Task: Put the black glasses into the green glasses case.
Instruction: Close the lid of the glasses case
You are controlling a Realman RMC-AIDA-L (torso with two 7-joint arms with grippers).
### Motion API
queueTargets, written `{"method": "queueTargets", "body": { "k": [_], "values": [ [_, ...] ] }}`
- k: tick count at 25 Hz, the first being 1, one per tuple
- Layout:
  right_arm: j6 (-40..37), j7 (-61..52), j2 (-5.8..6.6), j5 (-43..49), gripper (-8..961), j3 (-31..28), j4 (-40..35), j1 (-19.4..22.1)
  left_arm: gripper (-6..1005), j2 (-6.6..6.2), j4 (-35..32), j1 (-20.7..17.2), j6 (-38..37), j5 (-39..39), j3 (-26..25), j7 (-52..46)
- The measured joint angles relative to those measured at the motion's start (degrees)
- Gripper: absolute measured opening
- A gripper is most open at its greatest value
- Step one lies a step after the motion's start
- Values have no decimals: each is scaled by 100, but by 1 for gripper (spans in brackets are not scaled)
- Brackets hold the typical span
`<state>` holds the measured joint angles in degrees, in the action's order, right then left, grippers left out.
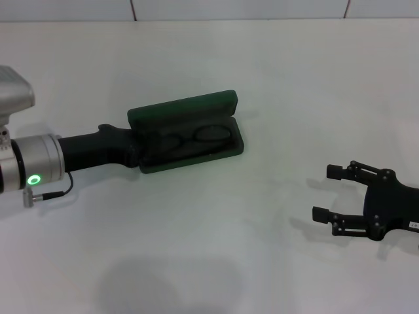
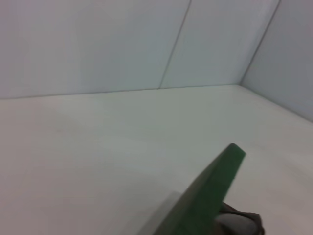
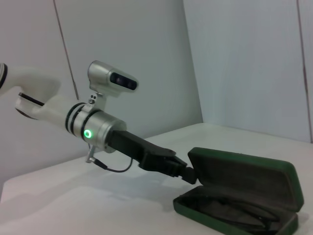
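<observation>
The green glasses case is slanted in my left gripper, so I need to pull it square again before I push the back of its lid.
The green glasses case lies open in the middle of the table, its lid standing up at the back. The black glasses lie folded inside its base. My left gripper reaches in from the left and is shut on the case's left end. The right wrist view shows the same hold: the left gripper at the end of the case, with the glasses in the base. In the left wrist view the lid's green edge and part of the black glasses show. My right gripper hovers open at the right, well apart from the case, holding nothing.
A white table spreads all around the case. Pale wall panels run along its far edge. The left arm's silver wrist with a green light lies low at the left edge.
</observation>
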<state>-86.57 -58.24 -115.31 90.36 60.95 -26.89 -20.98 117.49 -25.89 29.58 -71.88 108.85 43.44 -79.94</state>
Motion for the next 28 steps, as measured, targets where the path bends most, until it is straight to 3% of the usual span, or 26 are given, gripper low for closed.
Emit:
{"method": "queueTargets", "body": {
  "k": [28],
  "values": [
    [-28,-28,0,-1,885,58,17,-47,1,-112,-113,366,1070,147,15,-50]
  ]
}}
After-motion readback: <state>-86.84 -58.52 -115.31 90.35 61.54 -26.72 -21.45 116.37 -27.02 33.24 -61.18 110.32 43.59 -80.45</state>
